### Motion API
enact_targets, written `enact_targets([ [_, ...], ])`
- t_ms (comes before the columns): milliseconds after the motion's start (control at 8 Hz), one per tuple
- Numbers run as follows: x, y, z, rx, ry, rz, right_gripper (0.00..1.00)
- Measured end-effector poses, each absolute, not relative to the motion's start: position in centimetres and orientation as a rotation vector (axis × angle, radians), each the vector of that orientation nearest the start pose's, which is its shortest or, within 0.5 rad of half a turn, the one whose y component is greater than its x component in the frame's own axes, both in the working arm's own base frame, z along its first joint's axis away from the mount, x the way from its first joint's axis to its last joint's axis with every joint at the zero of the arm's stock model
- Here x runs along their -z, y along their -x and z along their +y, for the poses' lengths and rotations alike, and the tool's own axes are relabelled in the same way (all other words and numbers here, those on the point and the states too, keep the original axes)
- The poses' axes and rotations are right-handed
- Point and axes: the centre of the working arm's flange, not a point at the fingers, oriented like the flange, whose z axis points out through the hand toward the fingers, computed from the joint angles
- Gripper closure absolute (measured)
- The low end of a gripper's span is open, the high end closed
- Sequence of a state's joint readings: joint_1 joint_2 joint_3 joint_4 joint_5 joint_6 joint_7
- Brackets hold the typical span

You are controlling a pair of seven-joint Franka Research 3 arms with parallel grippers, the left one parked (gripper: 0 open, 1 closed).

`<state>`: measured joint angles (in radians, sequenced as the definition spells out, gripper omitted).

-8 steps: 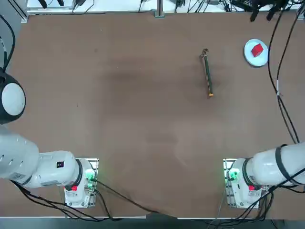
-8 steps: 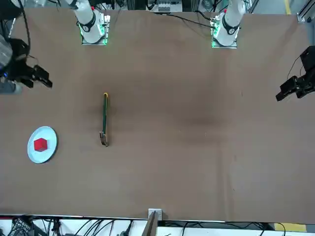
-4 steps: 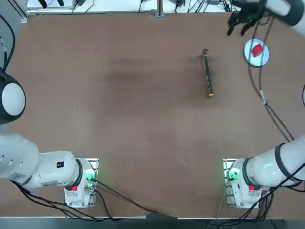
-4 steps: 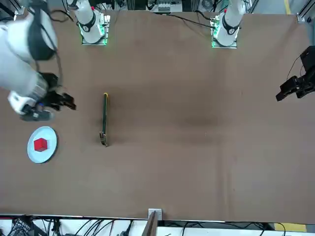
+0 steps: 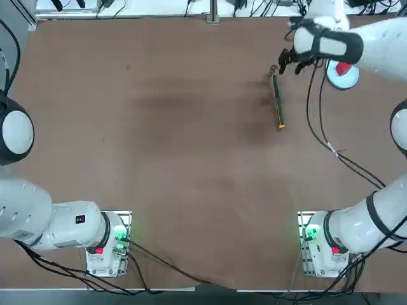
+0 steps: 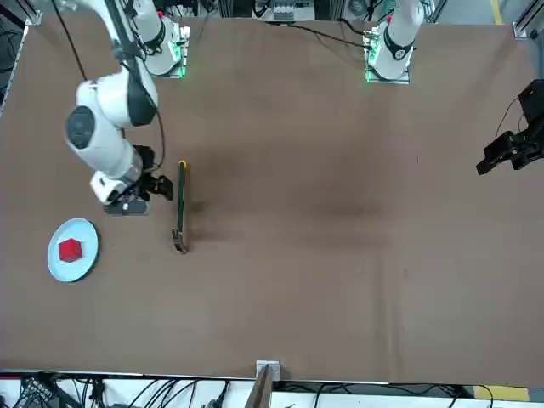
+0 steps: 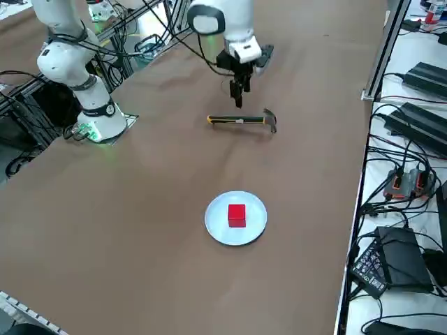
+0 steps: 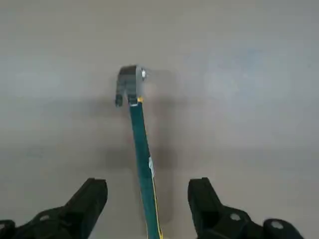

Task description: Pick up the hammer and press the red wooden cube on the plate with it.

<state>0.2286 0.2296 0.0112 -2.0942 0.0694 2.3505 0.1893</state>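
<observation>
My gripper will lift the hammer, and the hammer will then roll claw-up between the fingers, because the hammer's claw point(image 8: 120, 91) sticks out sideways from the handle.
The hammer point(image 5: 277, 98) lies flat on the table, its dark head point(image 8: 129, 84) toward the far edge and its orange tip toward the robot. My right gripper point(image 5: 290, 63) hovers open above it, pointing down near the head end. In the right wrist view the green handle point(image 8: 142, 154) runs between the two fingers point(image 8: 89, 199) without touching them. The red wooden cube point(image 7: 237, 214) sits in the middle of the small pale plate point(image 7: 253, 227), to the right of the hammer. In the top view my arm partly covers the plate point(image 5: 346, 81). The front view shows the gripper point(image 6: 157, 187) beside the hammer point(image 6: 180, 204).
Black cables trail from the right arm across the table's right side point(image 5: 331, 146). The two arm bases point(image 5: 321, 248) stand at the near edge. The brown tabletop point(image 5: 159, 127) spreads wide to the left of the hammer.
My right arm has come down from high over the table's right side to a spot over the hammer. Hammer, cube and plate have not moved.
</observation>
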Motion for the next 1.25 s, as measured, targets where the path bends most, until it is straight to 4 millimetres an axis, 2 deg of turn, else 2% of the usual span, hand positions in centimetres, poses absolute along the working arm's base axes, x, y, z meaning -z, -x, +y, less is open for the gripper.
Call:
enact_targets([
  [375,-26.0,-55.6,14.0,0.086,3.079,0.082,0.01],
  [625,-23.7,-55.5,14.7,0.093,3.078,0.113,0.03],
  [1250,-22.6,-56.6,14.9,0.17,3.059,0.178,0.15],
])
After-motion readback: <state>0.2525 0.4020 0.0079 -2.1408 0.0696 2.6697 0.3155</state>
